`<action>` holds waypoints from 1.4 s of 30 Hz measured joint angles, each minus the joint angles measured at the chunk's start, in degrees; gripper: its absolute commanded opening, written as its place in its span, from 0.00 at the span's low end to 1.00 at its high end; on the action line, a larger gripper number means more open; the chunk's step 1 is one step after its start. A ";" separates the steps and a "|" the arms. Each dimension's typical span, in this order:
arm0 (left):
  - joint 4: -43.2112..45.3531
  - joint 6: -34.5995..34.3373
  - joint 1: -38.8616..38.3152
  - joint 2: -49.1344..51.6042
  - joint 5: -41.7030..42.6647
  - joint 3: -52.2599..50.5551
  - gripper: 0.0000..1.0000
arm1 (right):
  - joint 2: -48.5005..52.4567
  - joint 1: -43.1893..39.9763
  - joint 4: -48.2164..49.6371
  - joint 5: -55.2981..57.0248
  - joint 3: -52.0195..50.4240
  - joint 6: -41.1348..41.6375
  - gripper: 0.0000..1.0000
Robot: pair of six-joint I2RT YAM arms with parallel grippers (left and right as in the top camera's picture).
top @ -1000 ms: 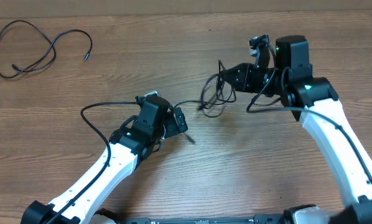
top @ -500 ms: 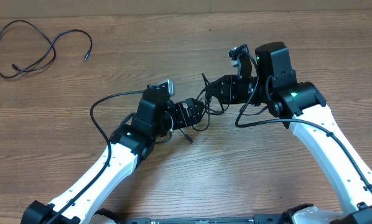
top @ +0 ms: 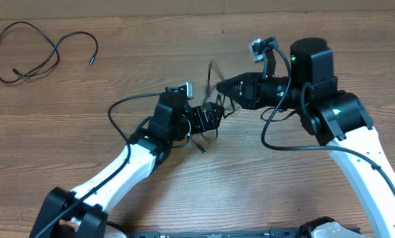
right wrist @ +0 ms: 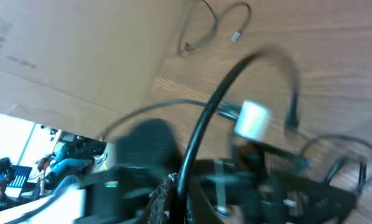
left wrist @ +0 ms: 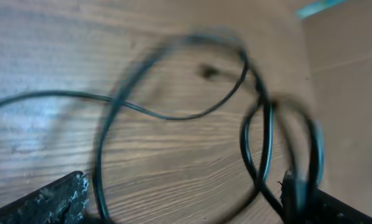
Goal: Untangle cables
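Observation:
The tangle's loops (left wrist: 259,124) hang in a bunch next to the strand of cable in my right gripper, so next I put the tangle down and pick up a strand of cable with my left gripper.
A small tangle of thin black cables (top: 215,100) hangs between my two grippers at the table's middle. My right gripper (top: 226,86) is shut on one strand (right wrist: 204,130), which rises from its jaws (right wrist: 185,194) and is lifted off the wood. My left gripper (top: 208,117) sits just left of and below the tangle. Its fingers (left wrist: 186,202) are wide apart, with blurred loops (left wrist: 173,115) lying between them and one strand running by the right finger. Another thin black cable (top: 27,53) lies loose at the far left corner; it also shows in the right wrist view (right wrist: 211,25).
The wooden table (top: 283,178) carries both arms. A thicker black arm cable (top: 118,109) arcs off the left arm, and another (top: 283,142) loops under the right arm. A short stray cable end (top: 201,147) lies just in front of the left gripper.
The left gripper has moved right, up to the tangle. The right gripper moved left toward it, then rose with its strand.

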 measured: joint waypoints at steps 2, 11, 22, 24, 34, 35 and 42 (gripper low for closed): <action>-0.35 0.00 0.02 2.58 -0.81 0.00 1.00 | -0.90 -0.94 -0.04 -0.72 2.25 0.07 0.04; -5.01 -0.04 0.92 8.48 -3.41 0.00 0.86 | -6.95 -13.55 -2.14 4.48 7.76 0.13 0.04; -4.79 -0.17 5.16 8.50 -4.87 0.00 0.17 | -3.87 -13.81 -22.27 26.49 7.89 0.35 0.22; -3.89 -0.22 7.61 8.50 -2.89 0.00 0.11 | -2.78 -13.81 -24.44 28.74 7.89 0.44 0.41; -0.79 -0.15 15.39 8.50 11.93 0.00 0.04 | 2.78 -13.81 -28.79 26.77 7.89 0.39 0.82; -0.85 -0.15 15.54 8.50 12.83 0.13 0.04 | 3.08 -13.81 -28.81 25.31 7.89 0.35 0.82; -3.41 -0.17 15.85 8.50 16.26 7.78 0.08 | 6.45 -10.43 -29.35 19.87 5.99 0.37 0.83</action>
